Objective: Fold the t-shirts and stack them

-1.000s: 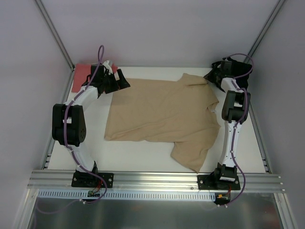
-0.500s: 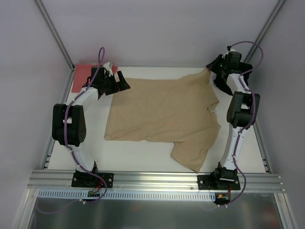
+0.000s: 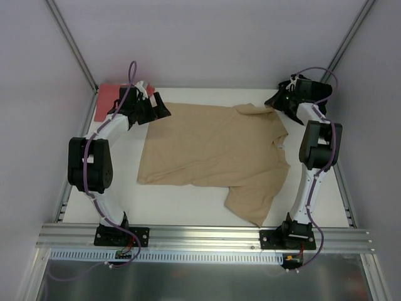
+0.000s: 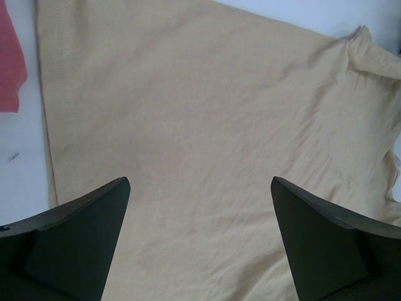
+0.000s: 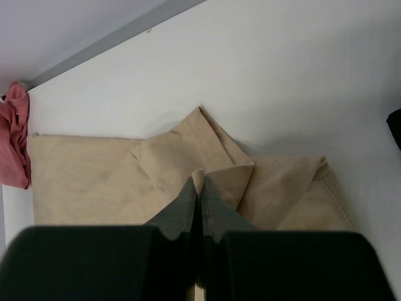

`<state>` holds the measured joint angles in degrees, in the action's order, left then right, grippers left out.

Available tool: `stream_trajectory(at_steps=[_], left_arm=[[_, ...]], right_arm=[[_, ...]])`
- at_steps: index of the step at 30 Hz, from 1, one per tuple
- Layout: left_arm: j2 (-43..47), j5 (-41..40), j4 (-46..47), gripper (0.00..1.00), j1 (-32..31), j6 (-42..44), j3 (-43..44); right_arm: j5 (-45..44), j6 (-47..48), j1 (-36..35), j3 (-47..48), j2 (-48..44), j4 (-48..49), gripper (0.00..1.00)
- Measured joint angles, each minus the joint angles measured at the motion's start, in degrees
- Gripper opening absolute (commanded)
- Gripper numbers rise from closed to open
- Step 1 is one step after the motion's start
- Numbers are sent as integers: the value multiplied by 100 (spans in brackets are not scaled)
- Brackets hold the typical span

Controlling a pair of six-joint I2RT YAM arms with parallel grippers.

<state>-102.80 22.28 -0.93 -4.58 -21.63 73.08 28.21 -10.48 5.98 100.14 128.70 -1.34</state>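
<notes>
Cloth flops over beside my right gripper, so I expect the tan-beige t-shirt's far edge (image 3: 202,106) to fold over in a long piece when I pull it nearer.
The tan-beige t-shirt (image 3: 213,147) lies spread on the white table, one sleeve reaching the near edge. My right gripper (image 3: 274,105) is shut on the shirt's far right sleeve; in the right wrist view the cloth (image 5: 188,157) is pinched between the fingertips and bunched. My left gripper (image 3: 161,111) is open at the shirt's far left corner; the left wrist view shows bare tan cloth (image 4: 200,144) between its spread fingers (image 4: 81,232). The salmon-red t-shirt (image 3: 106,100) lies at the far left corner, and shows in the right wrist view (image 5: 12,144). The black t-shirt lies at the far right corner.
Grey enclosure walls and metal posts surround the table (image 3: 188,207). An aluminium rail (image 3: 207,235) with both arm bases runs along the near edge.
My right gripper rose and swung to the far right corner, then came back left with the sleeve, folding it over. The left arm has barely moved.
</notes>
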Motion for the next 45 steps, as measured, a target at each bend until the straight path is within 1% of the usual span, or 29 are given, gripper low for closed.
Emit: stream_trajectory(at_steps=[2, 4, 9, 12, 16, 18, 27, 35, 40, 45], left_arm=[[-114, -70, -208, 99, 4, 2, 203], [-374, -197, -317, 99, 13, 13, 605], [-1366, -695, -492, 99, 17, 129, 1832], [-2013, -942, -758, 99, 28, 273, 2579], [-2839, -1086, -1266, 99, 96, 442, 3615], [-3080, -1104, -1453, 99, 140, 476, 3899], [-3547, -1040, -2052, 99, 354, 466, 4819], [-3956, -393, -2188, 99, 444, 343, 5480], [-4232, -7, -2271, 99, 505, 188, 5670], [-4387, 151, -2411, 99, 546, 46, 5696]], right_arm=[[26, 22, 2, 0, -7, -44, 0], [59, 26, 2, 0, -7, -68, 0], [120, 26, 2, 0, -7, -114, 0], [144, 22, 2, 0, -7, -111, 0], [199, -4, 2, 0, -7, -101, 0], [229, -35, 2, 0, -7, -98, 0], [273, -87, 2, 0, -7, -87, 0], [273, -87, 2, -15, -7, -83, 0], [275, -90, 2, -15, -7, -83, 0], [278, -90, 2, -15, -7, -85, 0]])
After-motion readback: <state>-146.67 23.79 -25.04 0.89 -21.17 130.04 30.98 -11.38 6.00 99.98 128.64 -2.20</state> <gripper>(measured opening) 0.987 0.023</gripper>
